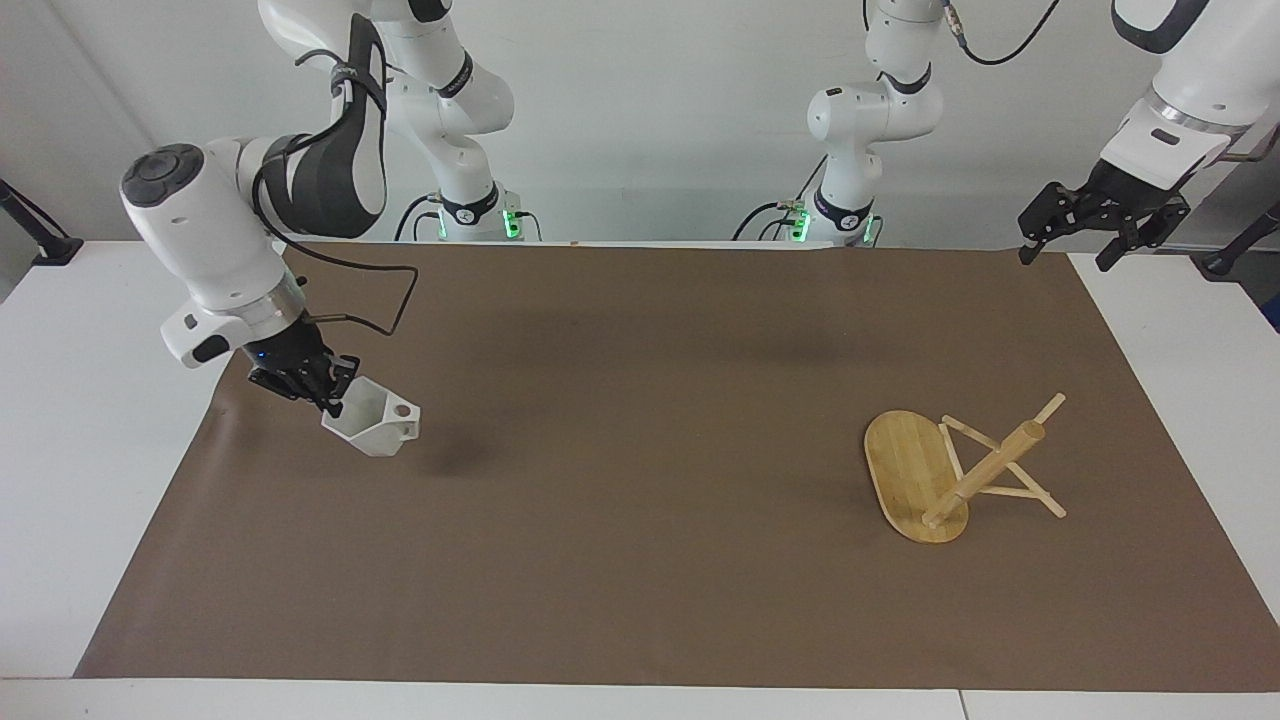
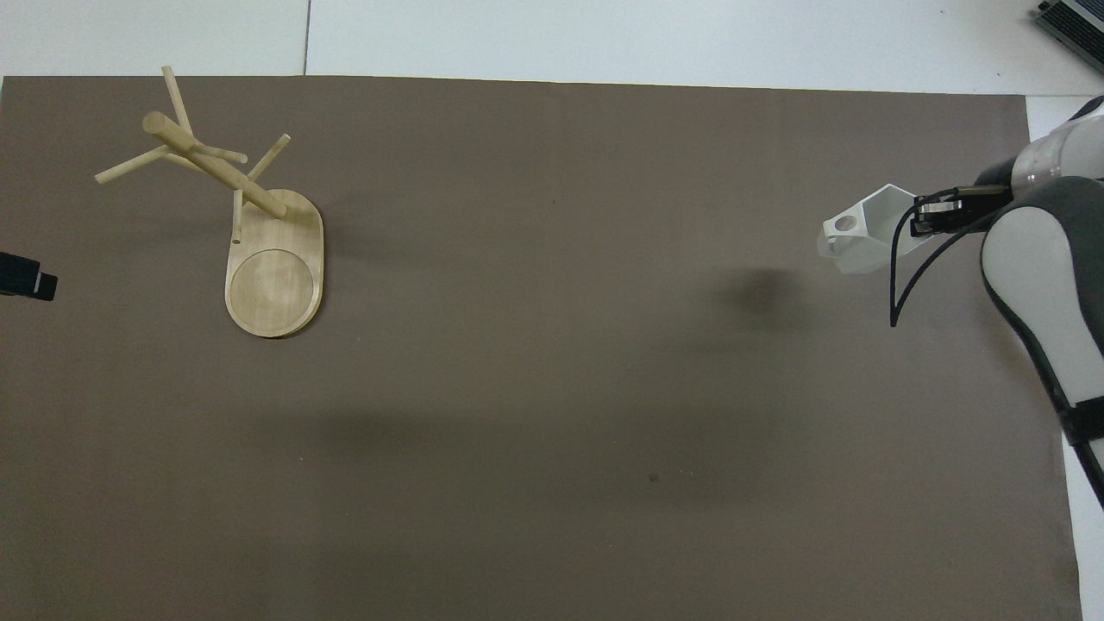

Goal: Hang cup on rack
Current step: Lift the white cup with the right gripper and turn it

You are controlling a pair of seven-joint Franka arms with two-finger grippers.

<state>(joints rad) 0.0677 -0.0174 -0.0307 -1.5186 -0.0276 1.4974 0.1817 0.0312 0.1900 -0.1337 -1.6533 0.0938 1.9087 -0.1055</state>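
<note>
The rack stands by my left gripper, far from the cup in my right gripper, so next I lift the cup across and hand it over.
The white faceted cup hangs tilted a little above the brown mat at the right arm's end of the table, its shadow lying apart from it. My right gripper is shut on the cup's rim, and the pierced handle points away from the gripper. The bamboo rack stands on its oval base at the left arm's end, pegs bare. My left gripper waits open, raised over the mat's corner at the left arm's end, apart from the rack.
A brown mat covers most of the white table. A small white box sits by the wall beside the right arm's base. A dark device lies on the table past the mat's corner.
</note>
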